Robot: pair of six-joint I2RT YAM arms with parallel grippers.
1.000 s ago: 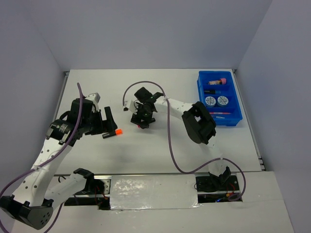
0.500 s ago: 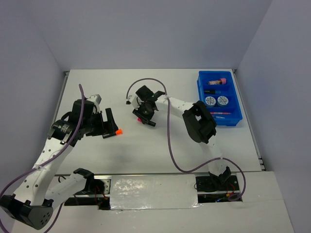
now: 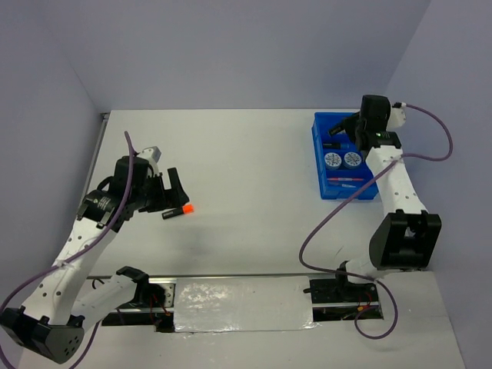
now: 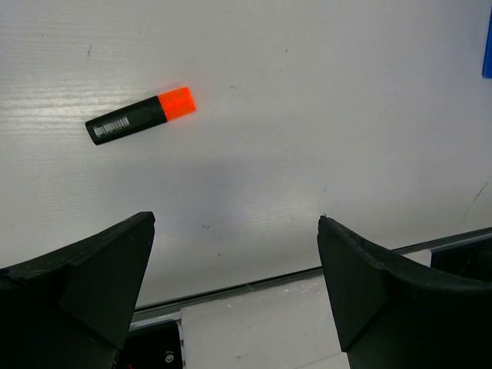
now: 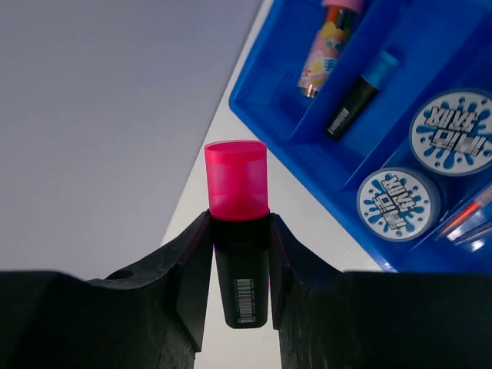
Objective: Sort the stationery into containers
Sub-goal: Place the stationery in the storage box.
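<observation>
I should keep lowering my right gripper and let go of the pink-capped highlighter beside the blue cap (image 5: 380, 70), because the blue-capped highlighter's compartment has open room (image 5: 386, 109) for it.
My right gripper (image 5: 239, 224) is shut on a black highlighter with a pink cap (image 5: 237, 184), the cap sticking out past the fingertips. It hangs by the far-left corner of the blue tray (image 5: 265, 104). In the tray lie a pink patterned tube (image 5: 327, 46), a blue-capped highlighter (image 5: 357, 96), two round blue-white discs (image 5: 398, 204) and thin pens (image 5: 469, 219). From above, the right gripper (image 3: 347, 132) is over the tray's (image 3: 350, 195) far end. The orange-capped highlighter (image 4: 142, 115) lies flat on the table. My left gripper (image 3: 174, 197) hovers open well above the table, short of the highlighter, holding nothing.
The table's near edge with a metal rail and taped strip (image 4: 254, 307) shows under the left gripper. Walls close the table in at the back and both sides. The right arm's purple cable (image 3: 330, 219) loops over the table beside the tray.
The right gripper has shut on the pink-capped highlighter at the table's middle and swung right with it to above the tray. The left arm has barely moved.
</observation>
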